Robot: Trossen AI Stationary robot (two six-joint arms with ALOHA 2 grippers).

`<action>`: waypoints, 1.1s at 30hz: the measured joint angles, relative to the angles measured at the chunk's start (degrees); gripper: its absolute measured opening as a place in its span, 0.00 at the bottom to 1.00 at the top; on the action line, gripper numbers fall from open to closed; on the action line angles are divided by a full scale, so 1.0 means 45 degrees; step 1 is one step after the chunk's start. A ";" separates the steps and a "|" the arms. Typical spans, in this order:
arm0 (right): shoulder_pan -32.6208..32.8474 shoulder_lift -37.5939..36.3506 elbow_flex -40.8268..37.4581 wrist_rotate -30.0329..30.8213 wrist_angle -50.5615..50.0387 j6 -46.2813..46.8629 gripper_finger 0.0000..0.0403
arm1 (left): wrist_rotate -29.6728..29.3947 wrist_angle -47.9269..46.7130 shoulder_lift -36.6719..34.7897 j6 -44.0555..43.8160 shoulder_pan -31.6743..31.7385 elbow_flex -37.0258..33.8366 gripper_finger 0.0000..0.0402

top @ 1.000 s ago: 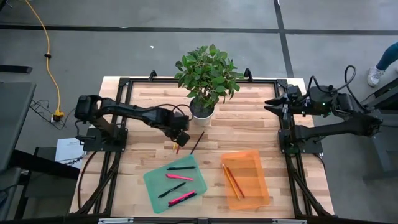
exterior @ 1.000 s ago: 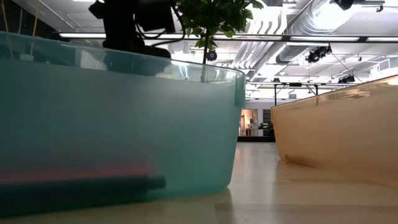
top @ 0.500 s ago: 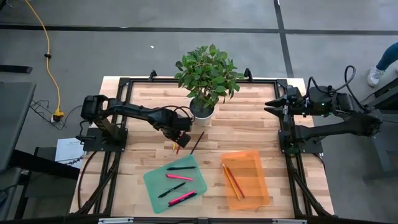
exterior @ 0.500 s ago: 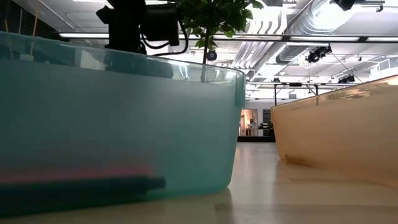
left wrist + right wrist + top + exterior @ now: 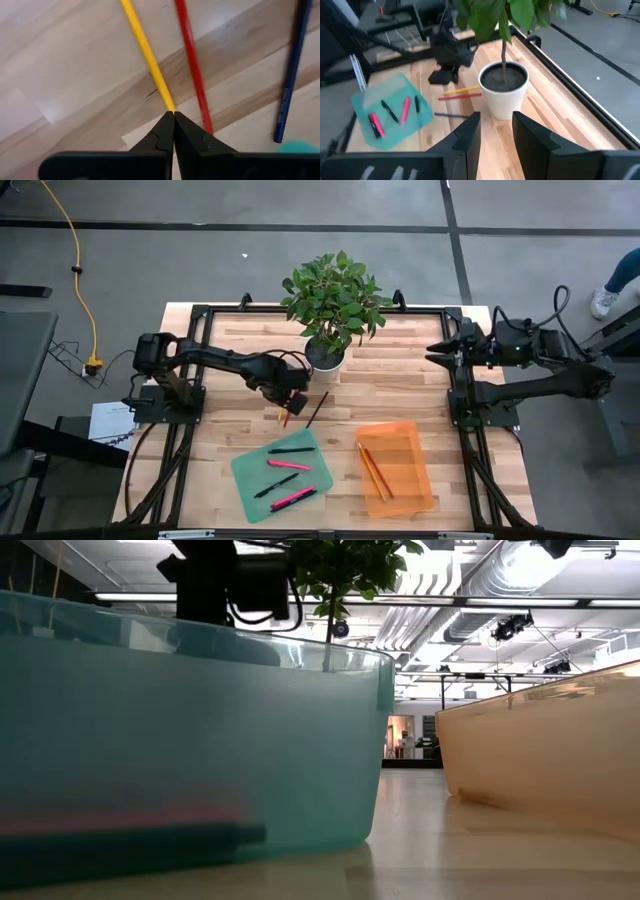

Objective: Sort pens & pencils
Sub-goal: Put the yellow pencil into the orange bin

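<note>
The closed fingers of the robot's left gripper are over the yellow pencil's near end [image 5: 170, 105] and crooked to it, so next the gripper opens, turns in line with the pencil and straddles the pencil's body [image 5: 153, 65].
Three pencils lie on the wooden table near the plant pot: a yellow pencil [image 5: 147, 55], a red one [image 5: 192, 65] and a dark one [image 5: 292, 65], also seen as a blue pencil [image 5: 462, 90]. My left gripper [image 5: 173, 117] points down, shut, its tips right over the yellow pencil's near part. In the high view my left gripper [image 5: 291, 393] stands above these pencils [image 5: 285, 416]. Pink and black pens [image 5: 288, 465] lie in the teal tray [image 5: 245, 472]. My right gripper [image 5: 495, 130] waits open at the right edge. My left gripper comes from above with shut fingers [image 5: 160, 137], and the yellow pencil [image 5: 167, 102] runs in under the tips. Whether the tips touch the pencil, I cannot tell. The pencil lies flat on the table.
An orange tray [image 5: 410, 485] at the near right holds two pencils [image 5: 372, 470]. A potted plant [image 5: 326, 352] stands just behind the loose pencils. The black frame rails [image 5: 190, 360] run along both table sides.
My left gripper has rolled a little about its own axis above the loose pencils and stays shut. The pencils lie where they were.
</note>
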 joint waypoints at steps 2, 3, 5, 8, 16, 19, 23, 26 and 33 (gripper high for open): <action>0.0000 -0.0005 0.0000 -0.0005 -0.0330 -0.0324 0.26 | 0.0292 0.0275 0.0199 -0.0345 0.0068 -0.0001 0.01; 0.0000 -0.0002 0.0000 -0.0005 -0.0431 -0.0441 0.26 | 0.0434 0.0420 0.0315 -0.0515 0.0142 0.0001 0.01; 0.0000 -0.0040 0.0000 -0.0223 -0.0549 -0.0533 0.26 | 0.0557 0.0441 0.0416 -0.0953 0.0290 -0.0003 0.04; 0.0002 -0.0190 -0.0005 -0.0704 -0.0627 -0.0932 0.26 | 0.0445 0.0800 0.0402 -0.1525 0.0304 -0.0003 0.10; 0.0005 -0.0702 -0.0005 -0.0587 -0.1356 -0.1606 0.26 | 0.0504 0.0381 0.0402 -0.2594 0.0299 -0.0003 0.25; 0.0005 -0.0788 -0.0005 -0.0244 -0.1349 -0.1637 0.26 | 0.0501 0.0357 0.0402 -0.2742 0.0299 -0.0003 0.25; 0.0005 -0.0809 -0.0005 -0.0185 -0.1354 -0.1650 0.26 | 0.0455 0.0357 0.0406 -0.2957 0.0299 -0.0003 0.22; 0.0005 -0.0877 -0.0005 -0.0174 -0.1354 -0.1686 0.26 | 0.0616 0.0389 0.0608 -0.3032 0.0299 -0.0006 0.20; 0.0005 -0.1073 -0.0005 -0.0151 -0.1366 -0.1736 0.26 | 0.1360 0.1151 0.1374 -0.3061 0.0289 0.0009 0.16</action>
